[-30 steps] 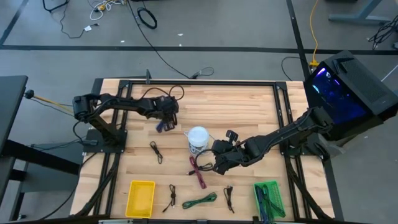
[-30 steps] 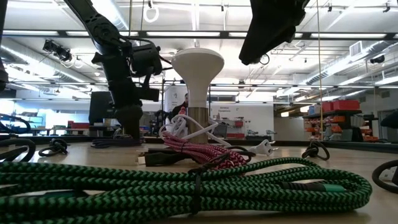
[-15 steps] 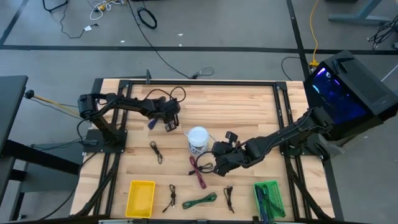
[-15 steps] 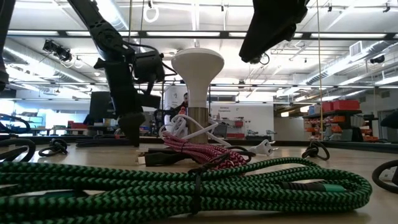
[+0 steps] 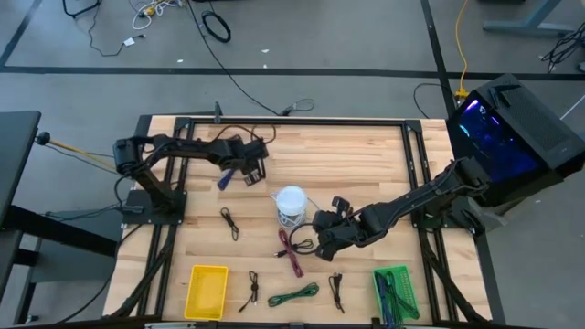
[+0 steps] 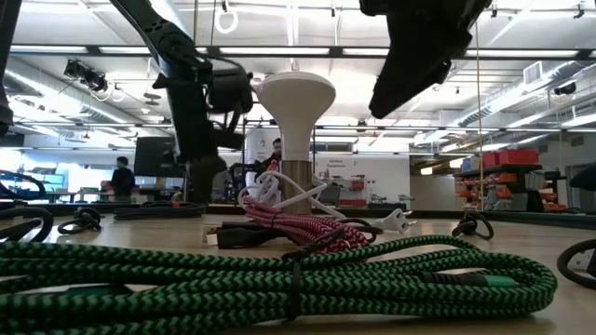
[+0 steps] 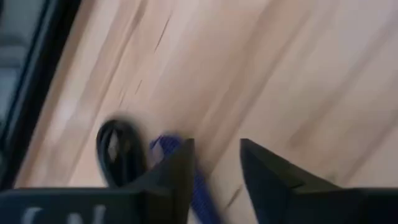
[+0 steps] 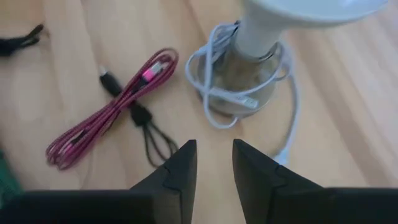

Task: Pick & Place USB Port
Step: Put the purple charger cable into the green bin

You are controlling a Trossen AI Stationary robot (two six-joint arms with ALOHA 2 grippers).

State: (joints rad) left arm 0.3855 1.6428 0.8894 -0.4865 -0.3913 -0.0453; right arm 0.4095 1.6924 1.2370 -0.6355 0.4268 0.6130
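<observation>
The blue cable (image 5: pixel 225 180) is near my left gripper and far from the green bin (image 5: pixel 396 293), so next my left gripper picks it up and passes it to my right gripper.
Several bundled USB cables lie on the wooden table. A blue one (image 5: pixel 222 180) (image 7: pixel 165 144) lies beside a black loop (image 7: pixel 115 149), just left of my left gripper (image 5: pixel 245 174) (image 7: pixel 216 162), which hovers open over bare wood. A red cable (image 5: pixel 291 251) (image 8: pixel 112 112) lies near a white mushroom-shaped stand (image 5: pixel 291 203) (image 8: pixel 261 37) with a white cord wound round its base. My right gripper (image 5: pixel 322 236) (image 8: pixel 214 155) hangs open above the table, right of the red cable and the stand.
A green braided cable (image 5: pixel 292 294) (image 6: pixel 279 270) lies near the table's near edge, between a yellow bin (image 5: pixel 207 291) and a green bin (image 5: pixel 395 291). Small black cables (image 5: pixel 228 222) (image 5: pixel 253 288) (image 5: pixel 336 291) are scattered about. The far right part of the table is bare wood.
My left gripper has risen and moved toward the table's far edge, away from the blue cable. The blue cable now lies a little farther toward the table's left than a second ago.
</observation>
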